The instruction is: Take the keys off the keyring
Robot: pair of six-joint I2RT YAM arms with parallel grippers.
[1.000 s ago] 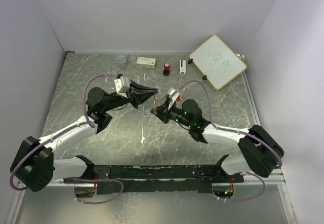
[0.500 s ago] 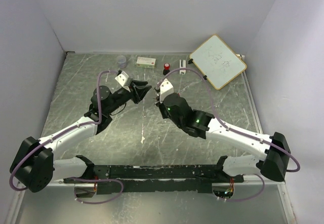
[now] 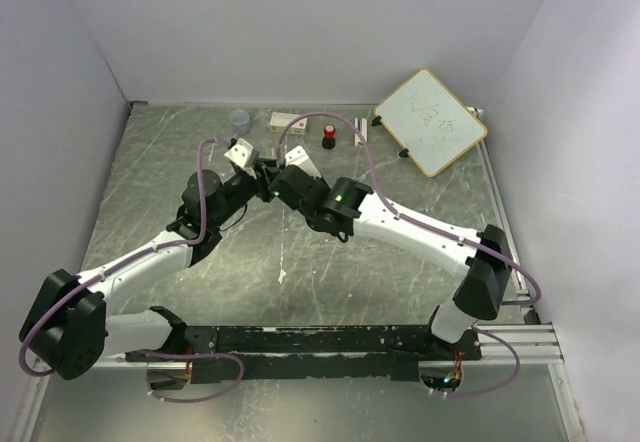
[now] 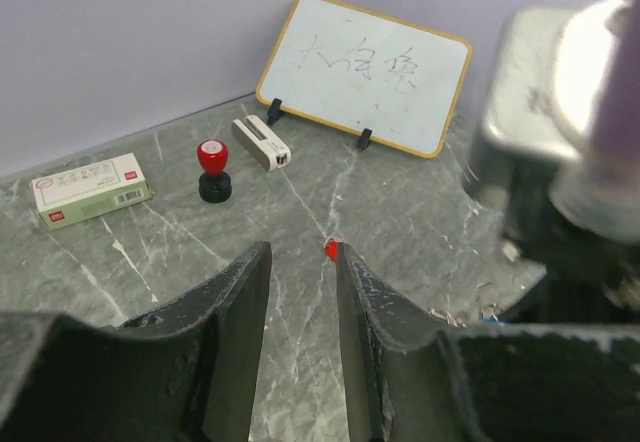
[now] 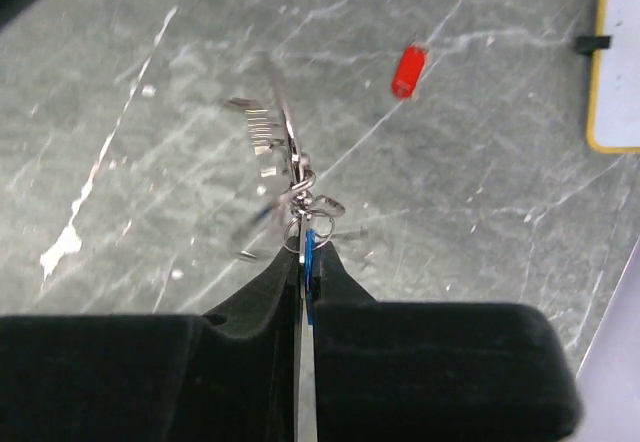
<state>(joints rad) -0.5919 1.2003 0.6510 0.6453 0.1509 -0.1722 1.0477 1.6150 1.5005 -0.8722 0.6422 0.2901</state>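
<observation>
The keyring hangs loose from the blue key (image 5: 311,264) in the robot's right gripper, so the left gripper should grip the keyring's far side (image 5: 281,102) before the right gripper pulls.
My right gripper (image 5: 303,252) is shut on the blue key (image 5: 310,265), which stands edge-on between its fingertips. The thin silver keyring (image 5: 300,224) hangs from that key, with small silver pieces (image 5: 265,134) dangling off it, blurred. The red key (image 5: 408,70) lies loose on the grey table, apart from the ring. In the left wrist view the red key (image 4: 331,250) shows just past the tip of my left gripper (image 4: 300,252), which is open with nothing between its fingers. From above, the left gripper (image 3: 265,170) and the right gripper (image 3: 272,188) are close together at the table's middle left.
At the back stand a whiteboard (image 3: 430,122), a red-topped black stamp (image 3: 328,137), a white box (image 4: 90,190), a small white block (image 4: 262,142) and a clear cup (image 3: 240,119). The right arm (image 3: 420,227) stretches diagonally across the table.
The left gripper has opened and drawn back left, and the red key now lies on the table. The right arm has moved a little left with the blue key and ring.
</observation>
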